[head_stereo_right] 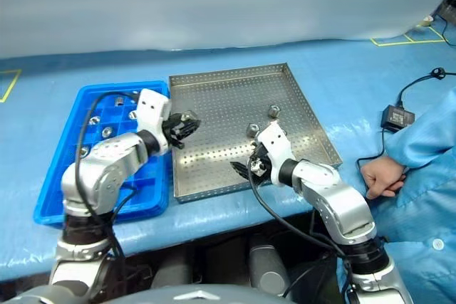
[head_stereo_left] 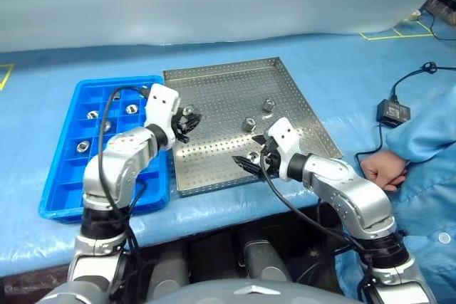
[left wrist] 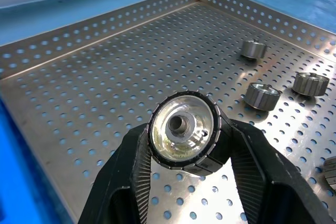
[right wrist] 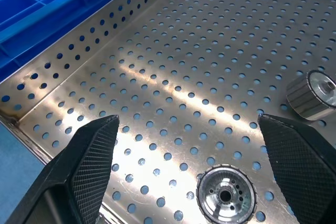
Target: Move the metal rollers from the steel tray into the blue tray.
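Note:
My left gripper should keep going, with the metal roller's ribbed side (left wrist: 214,163) in its fingers, to the blue tray's empty near outer corner compartment (head_stereo_left: 65,196) and let go there.
My left gripper (head_stereo_left: 187,122) hovers over the left part of the steel tray (head_stereo_left: 228,94), shut on one metal roller (left wrist: 182,129). The shiny ribbed cylinder sits squeezed between both black fingers (left wrist: 131,177), lifted off the perforated floor. My right gripper (right wrist: 188,121) stands open low over the tray's near edge. One roller (right wrist: 226,195) lies on the floor between its fingers, untouched, and another (right wrist: 313,93) lies just beyond. Two more rollers (head_stereo_left: 268,105) (head_stereo_left: 248,124) rest mid-tray. The blue tray (head_stereo_left: 64,194) lies left of the steel tray, with several rollers (head_stereo_left: 92,114) in its compartments.
A person's hand (head_stereo_left: 381,169) in a blue sleeve rests on the blue table cover right of the steel tray. A black power adapter (head_stereo_left: 393,112) with its cable lies further right. The two trays sit side by side, close to the table's near edge.

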### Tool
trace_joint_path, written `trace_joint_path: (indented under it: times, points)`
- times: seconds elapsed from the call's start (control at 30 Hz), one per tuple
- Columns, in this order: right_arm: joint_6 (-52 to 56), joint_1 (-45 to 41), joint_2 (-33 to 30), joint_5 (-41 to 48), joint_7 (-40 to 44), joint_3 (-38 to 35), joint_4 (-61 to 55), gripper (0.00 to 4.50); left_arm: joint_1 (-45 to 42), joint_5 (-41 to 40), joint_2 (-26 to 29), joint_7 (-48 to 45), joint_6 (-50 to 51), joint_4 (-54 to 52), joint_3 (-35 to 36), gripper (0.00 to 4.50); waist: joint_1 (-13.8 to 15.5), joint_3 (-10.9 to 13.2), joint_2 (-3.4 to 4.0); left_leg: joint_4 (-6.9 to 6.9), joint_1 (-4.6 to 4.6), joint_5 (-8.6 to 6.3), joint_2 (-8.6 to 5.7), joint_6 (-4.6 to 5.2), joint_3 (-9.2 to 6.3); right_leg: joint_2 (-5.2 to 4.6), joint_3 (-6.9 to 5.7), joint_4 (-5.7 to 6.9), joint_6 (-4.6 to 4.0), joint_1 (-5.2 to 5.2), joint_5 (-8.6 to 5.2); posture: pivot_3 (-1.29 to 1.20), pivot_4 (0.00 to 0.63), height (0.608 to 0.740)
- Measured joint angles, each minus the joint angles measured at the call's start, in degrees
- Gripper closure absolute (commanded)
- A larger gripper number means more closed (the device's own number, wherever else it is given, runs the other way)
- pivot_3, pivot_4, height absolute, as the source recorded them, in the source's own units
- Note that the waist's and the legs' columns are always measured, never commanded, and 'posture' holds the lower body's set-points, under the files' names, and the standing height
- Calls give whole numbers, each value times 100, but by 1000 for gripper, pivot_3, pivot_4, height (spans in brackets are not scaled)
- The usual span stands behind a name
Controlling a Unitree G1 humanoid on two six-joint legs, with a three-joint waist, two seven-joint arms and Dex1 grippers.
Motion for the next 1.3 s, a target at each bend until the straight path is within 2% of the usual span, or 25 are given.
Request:
trace_joint_path:
  times: [0.2, 0.4, 0.6, 0.83, 1.03, 1.3]
  points:
    - [-134, -252, 49, -84, 212, 244, 314, 0, 1246, 155, 226, 623, 895, -1477, 787, 2621, 298, 3, -6, 0, 0, 0, -1, 0, -3, 0, -4, -2, -2, 2, -2, 106, 150, 740]
    - [-344, -452, 84, -103, 606, 552, 556, 0, 1887, 331, 253, 870, 1624, -2460, 1474, 2621, 637, 5, -12, 7, -4, -1, -3, -1, -4, -6, -9, -9, -3, 4, -2, 155, 150, 740]
    - [-304, -450, 128, -97, 668, 623, 552, 0, 2558, 503, -18, 1063, 1918, -2601, 1760, 2621, 776, 5, -12, 7, -6, -1, 0, -2, -9, -8, -19, -10, -5, 3, -4, 162, 150, 740]
    - [-280, -446, 100, -96, 674, 642, 503, 0, 2704, 706, -67, 1217, 1803, -2426, 1851, 2621, 797, 5, -12, 6, -7, -3, 2, -5, -10, -15, -26, -11, -8, 0, -5, 144, 150, 740]
    - [-250, -436, 101, -103, 617, 641, 414, 0, 2643, 776, -137, 1327, 1507, -2103, 1836, 645, 785, 5, -12, -1, -8, -4, 3, -6, -8, -15, -27, -14, -11, -2, -7, 109, 150, 740]
    - [-132, -324, 0, -218, 284, 540, 229, 0, 2013, 482, -405, 1060, 1150, -2005, 1809, 645, 764, 5, -13, 4, -10, -4, 3, -6, -8, -19, -31, -14, -12, -1, -7, 28, 150, 740]
